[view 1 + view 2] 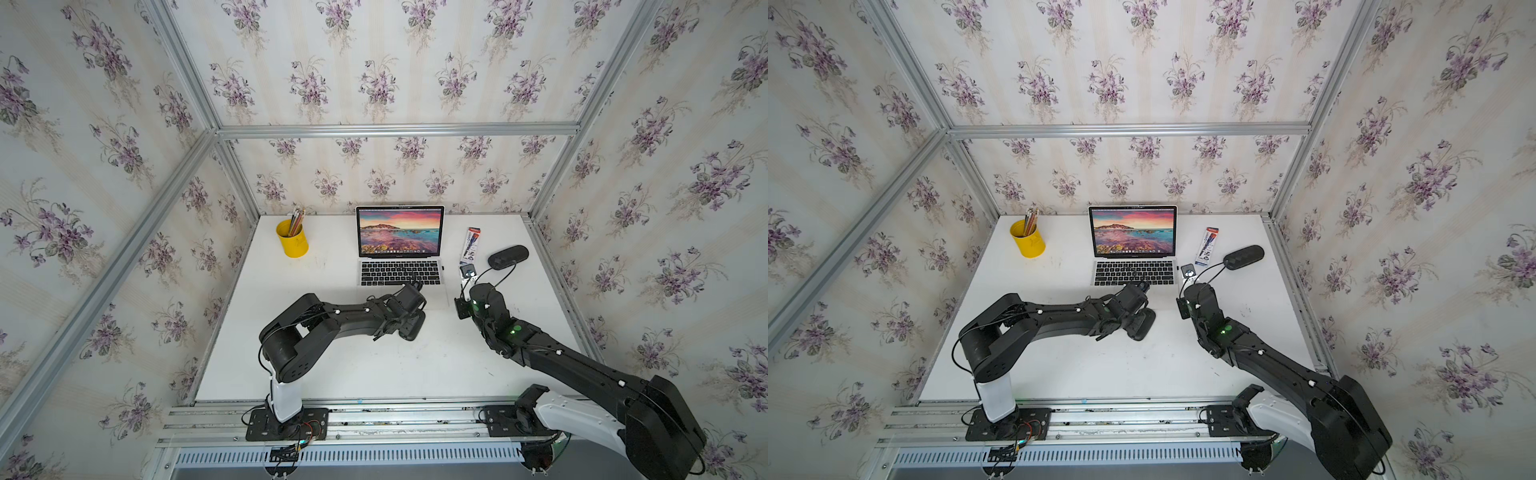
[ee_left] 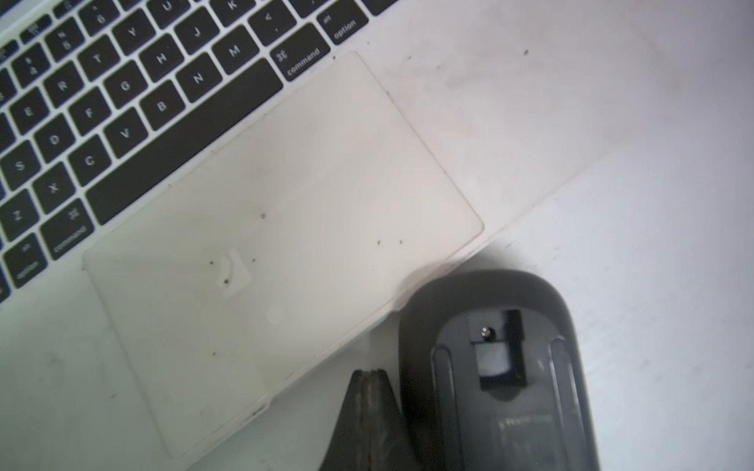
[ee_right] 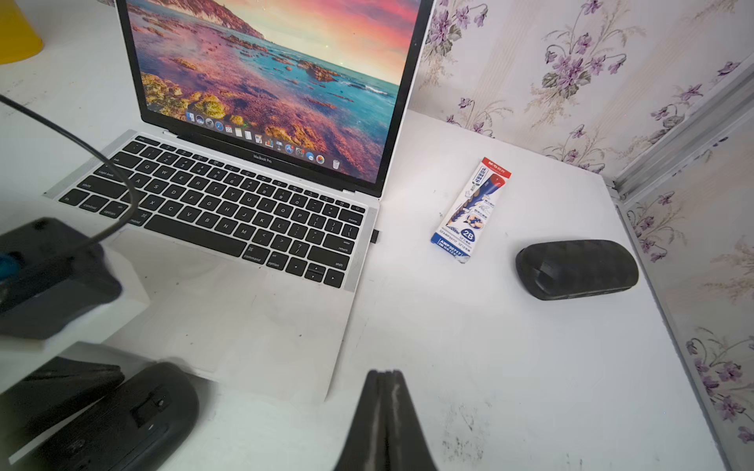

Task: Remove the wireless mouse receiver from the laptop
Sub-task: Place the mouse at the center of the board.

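Observation:
My right gripper should keep moving toward the receiver (image 3: 374,235), which sticks out of the laptop's side clear of the pencil box, and then open beside it (image 3: 392,240).
The laptop (image 1: 400,272) (image 1: 1133,272) stands open at the back middle of the white table, its sunset coast picture lit. The wireless mouse receiver (image 3: 374,235) is a tiny black stub sticking out of the laptop's (image 3: 228,301) right side edge, level with the keyboard. My right gripper (image 3: 385,372) is shut and empty, high over bare table just off the laptop's front right corner, well short of the receiver. My left gripper (image 2: 369,372) is shut and empty too, by the laptop's (image 2: 285,204) front edge and right beside a black mouse (image 2: 489,367) lying belly-up.
A yellow cup of pencils (image 1: 292,239) stands left of the laptop. Right of it lie a pencil box (image 3: 469,208) and a black oblong case (image 3: 576,269). The mouse (image 1: 413,328) lies under the left wrist. Flowered walls (image 1: 623,228) and metal rails close in the table.

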